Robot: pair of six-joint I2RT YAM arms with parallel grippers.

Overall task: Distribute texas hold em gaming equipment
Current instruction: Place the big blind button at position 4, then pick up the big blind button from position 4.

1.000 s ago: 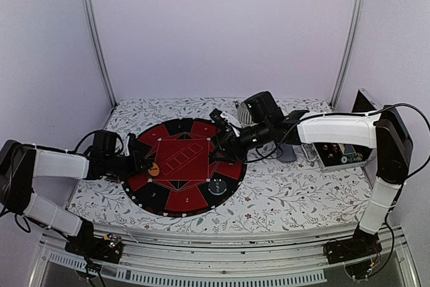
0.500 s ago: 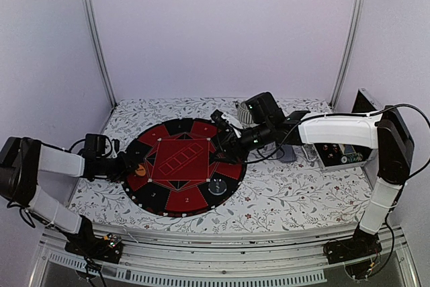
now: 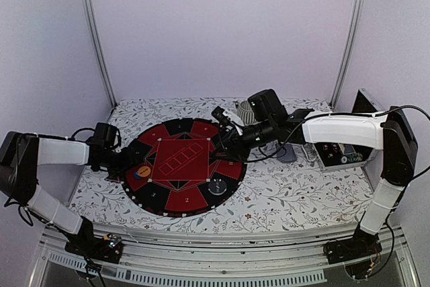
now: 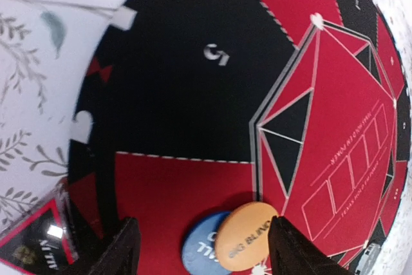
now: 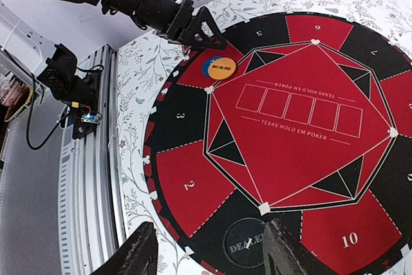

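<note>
The orange chip is half on top of the blue chip and near one finger of my left gripper, so my left gripper should move over and centre itself on the orange chip (image 4: 246, 236).
An orange chip (image 4: 246, 236) reading BIG BLIND lies half over a blue chip (image 4: 198, 249) on a red field at the left edge of the round mat (image 3: 180, 196). My left gripper (image 4: 205, 223) is open, its fingers either side of the two chips and clear of them. In the top view the pair of chips (image 3: 141, 172) sits just in front of the left gripper (image 3: 129, 163). My right gripper (image 3: 225, 143) hangs open and empty over the mat's far right. A black DEALER chip (image 5: 248, 246) lies on the mat below it. A grey-blue flat thing (image 3: 287, 154), perhaps the cards, lies right of the mat.
A ribbed grey cup (image 3: 244, 113) stands behind the mat, close to the right arm. A box with controls (image 3: 340, 156) sits at the right side of the table. The metal rail (image 5: 84, 178) runs along the near edge.
The left gripper has opened and let go of the orange chip, which now rests on the blue chip further left on the mat. The right arm has barely moved.
</note>
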